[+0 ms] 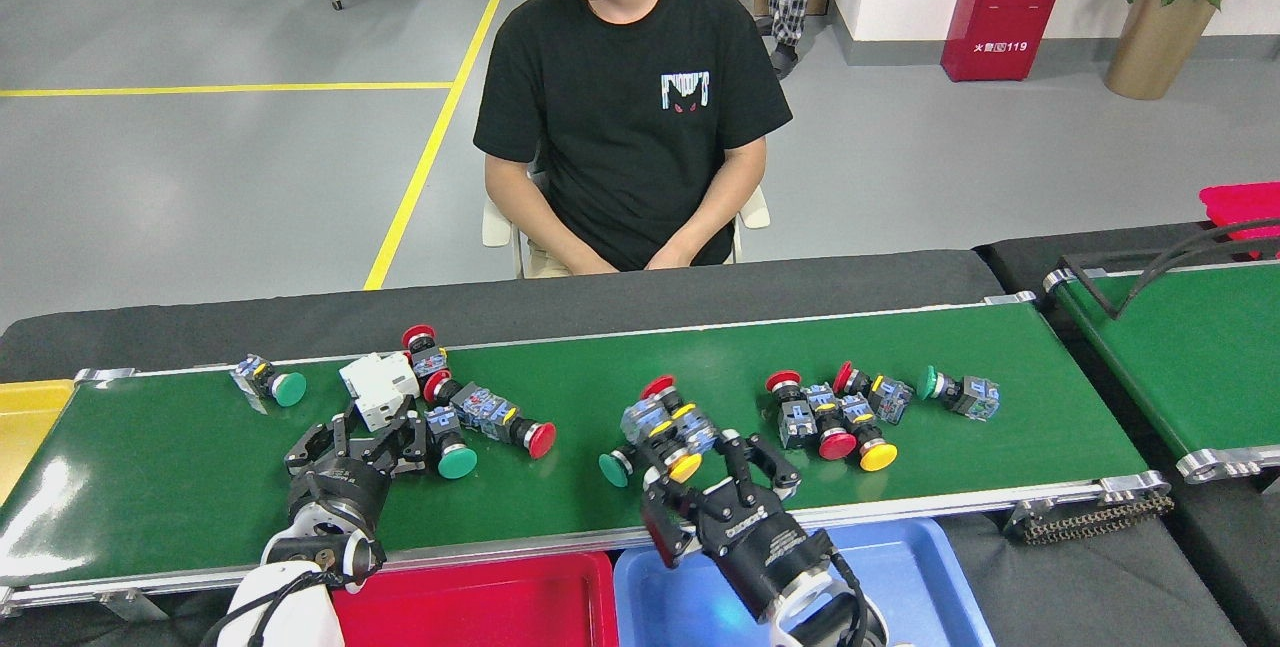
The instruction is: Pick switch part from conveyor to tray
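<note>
A red cap (437, 387) is up against the side of the white block (378, 387). The white block will therefore push that switch along, then come free alone when I lift it.
The conveyor (600, 497) runs across the head view with push-button switch parts on it. A cluster with red, yellow and green caps (660, 432) lies just ahead of my right gripper (715, 482), which is open, its fingers spread either side of the yellow cap. My left gripper (355, 447) is open at the near end of a white block part (378, 389), beside a green-capped switch (452, 457). More switches lie at right (835, 417) and one at far left (272, 382). A red tray (480, 602) and a blue tray (900, 567) sit below the belt's near rail.
A person in a black shirt (630, 117) sits behind the belt, hands at its far side. A yellow tray (25, 417) is at the left end. A second green belt (1200, 347) with a black bar stands at right.
</note>
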{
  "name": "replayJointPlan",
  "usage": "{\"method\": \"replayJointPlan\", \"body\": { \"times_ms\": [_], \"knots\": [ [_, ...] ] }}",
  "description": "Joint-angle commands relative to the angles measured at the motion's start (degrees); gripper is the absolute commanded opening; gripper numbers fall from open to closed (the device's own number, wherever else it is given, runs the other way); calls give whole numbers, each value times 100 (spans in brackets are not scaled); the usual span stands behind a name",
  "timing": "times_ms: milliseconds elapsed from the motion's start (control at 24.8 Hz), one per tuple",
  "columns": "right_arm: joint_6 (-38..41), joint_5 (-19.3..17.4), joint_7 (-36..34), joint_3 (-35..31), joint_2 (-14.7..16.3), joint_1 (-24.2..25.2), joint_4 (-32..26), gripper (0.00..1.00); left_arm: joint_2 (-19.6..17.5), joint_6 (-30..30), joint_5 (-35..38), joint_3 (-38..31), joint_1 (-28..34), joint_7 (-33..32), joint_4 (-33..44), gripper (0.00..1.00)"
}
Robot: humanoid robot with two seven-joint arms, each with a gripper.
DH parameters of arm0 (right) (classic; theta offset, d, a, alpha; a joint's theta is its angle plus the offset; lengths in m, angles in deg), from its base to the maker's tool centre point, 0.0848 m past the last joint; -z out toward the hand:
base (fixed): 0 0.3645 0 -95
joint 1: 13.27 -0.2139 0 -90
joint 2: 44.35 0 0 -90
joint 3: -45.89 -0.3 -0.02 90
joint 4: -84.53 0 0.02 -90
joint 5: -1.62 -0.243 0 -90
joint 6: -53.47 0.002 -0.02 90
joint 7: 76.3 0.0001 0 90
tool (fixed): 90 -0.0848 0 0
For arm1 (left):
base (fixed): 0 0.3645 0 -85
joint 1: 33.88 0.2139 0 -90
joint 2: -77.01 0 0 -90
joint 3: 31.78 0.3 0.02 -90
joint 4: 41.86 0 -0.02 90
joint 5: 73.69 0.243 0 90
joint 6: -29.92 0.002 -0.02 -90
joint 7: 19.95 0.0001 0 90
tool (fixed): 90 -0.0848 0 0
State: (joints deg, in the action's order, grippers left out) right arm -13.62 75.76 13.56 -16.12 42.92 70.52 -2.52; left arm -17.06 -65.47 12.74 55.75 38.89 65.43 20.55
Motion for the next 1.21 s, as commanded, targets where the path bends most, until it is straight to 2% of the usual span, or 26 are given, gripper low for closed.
{"method": "replayJointPlan", "body": {
  "times_ms": [0,81,283,404,525,646,767,848,929,1171],
  "knots": [
    [540,13,-12,374,10,-48,-67,100,-24,-393,-56,18,194,-4,298,5],
    [575,13,-12,673,80,-65,-6,100,-68,-613,-56,18,493,-4,702,5],
    [540,-23,-12,603,80,-74,-50,100,-173,-1132,-82,-17,1196,-4,1766,6],
    [443,-40,-21,-522,98,111,-173,100,-164,-1193,-82,-78,1363,-12,2065,6],
    [-190,-58,-65,-1867,-52,735,-516,99,-112,-1184,-82,-105,1363,-12,2241,6],
    [-875,-49,-117,-2737,-69,1270,-744,99,-103,-1193,-135,-96,1433,-56,2688,6],
    [-1930,109,-205,-2816,-17,1350,-726,97,-50,-1272,-153,-17,1732,-74,3155,5],
    [-2475,452,-205,-2781,1,1324,-709,97,125,-1395,-144,282,1838,-83,3365,6],
    [-2493,593,-170,-2605,-8,1288,-700,97,231,-1395,-100,801,1847,-83,3436,6],
    [-2475,593,-73,-2324,10,1244,-709,97,354,-1378,-73,2136,1855,-100,3489,7]
  ]
}}
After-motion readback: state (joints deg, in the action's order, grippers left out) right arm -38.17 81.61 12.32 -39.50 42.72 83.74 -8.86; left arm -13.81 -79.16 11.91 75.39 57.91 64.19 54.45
